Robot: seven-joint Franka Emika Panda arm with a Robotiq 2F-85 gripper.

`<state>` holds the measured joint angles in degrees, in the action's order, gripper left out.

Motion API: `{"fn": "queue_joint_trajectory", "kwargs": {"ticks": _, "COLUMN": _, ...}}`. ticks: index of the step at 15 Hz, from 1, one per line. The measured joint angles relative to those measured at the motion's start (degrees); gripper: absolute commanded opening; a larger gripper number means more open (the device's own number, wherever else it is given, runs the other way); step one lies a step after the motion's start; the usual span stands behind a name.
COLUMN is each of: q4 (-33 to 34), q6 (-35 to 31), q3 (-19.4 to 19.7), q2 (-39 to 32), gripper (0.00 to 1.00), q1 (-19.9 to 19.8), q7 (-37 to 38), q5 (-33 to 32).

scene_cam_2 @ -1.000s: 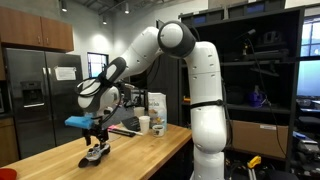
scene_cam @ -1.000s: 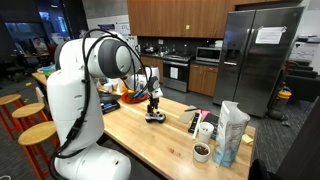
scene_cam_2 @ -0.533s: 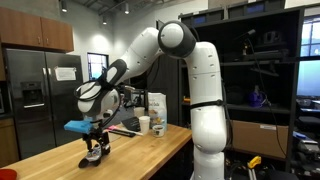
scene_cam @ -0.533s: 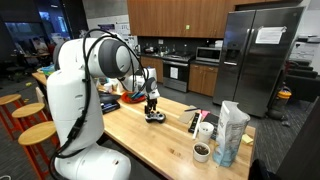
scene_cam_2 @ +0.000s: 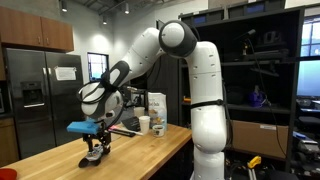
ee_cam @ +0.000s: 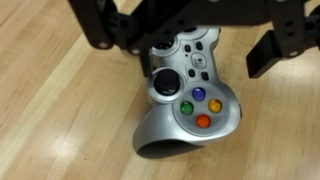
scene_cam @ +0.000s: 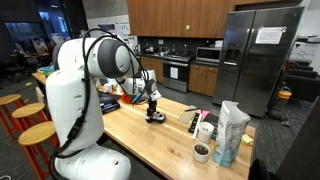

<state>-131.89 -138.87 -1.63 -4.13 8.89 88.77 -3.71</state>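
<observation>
The controller (ee_cam: 158,88) sits near one finger and far from the other, so my gripper, though already closing, still needs to line up over the controller's middle (ee_cam: 195,62) and go lower.
A silver game controller (ee_cam: 190,95) with coloured buttons lies flat on the wooden table (ee_cam: 60,110). My gripper (ee_cam: 188,50) comes in from the top of the wrist view and is open. Its black fingers (ee_cam: 277,52) stand wide apart on either side of the controller's upper half, and the right one is clear of it. In both exterior views the gripper (scene_cam: 152,104) (scene_cam_2: 97,143) hangs just above the controller (scene_cam: 155,117) (scene_cam_2: 95,156) near the middle of the table.
At one end of the table stand a tall pale bag (scene_cam: 231,132), a white cup (scene_cam: 206,130) and a small white cup with dark contents (scene_cam: 201,151). Cluttered items (scene_cam: 112,100) lie at the other end. Wooden stools (scene_cam: 38,133) stand beside the table, and a fridge (scene_cam: 258,60) behind it.
The wrist has come down a little toward the controller. The controller has not moved.
</observation>
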Motion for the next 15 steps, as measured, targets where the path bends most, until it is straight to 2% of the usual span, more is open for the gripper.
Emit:
{"fn": "queue_joint_trajectory", "kwargs": {"ticks": 2, "q4": -0.1, "q6": -1.2, "q3": 0.0, "q2": 0.2, "gripper": 0.88, "q1": -0.2, "q7": -2.3, "q5": 0.0}}
{"fn": "queue_joint_trajectory", "kwargs": {"ticks": 3, "q4": -0.1, "q6": -1.7, "q3": 0.0, "q2": 0.2, "gripper": 0.93, "q1": -0.2, "q7": -3.3, "q5": 0.0}}
{"fn": "queue_joint_trajectory", "kwargs": {"ticks": 6, "q4": -0.5, "q6": -2.5, "q3": 0.0, "q2": 0.3, "gripper": 1.00, "q1": -0.5, "q7": -5.2, "q5": 0.0}}
{"fn": "queue_joint_trajectory", "kwargs": {"ticks": 15, "q4": -1.8, "q6": -8.0, "q3": 0.7, "q2": 0.4, "gripper": 1.00, "q1": -3.2, "q7": -5.9, "q5": -1.6}}
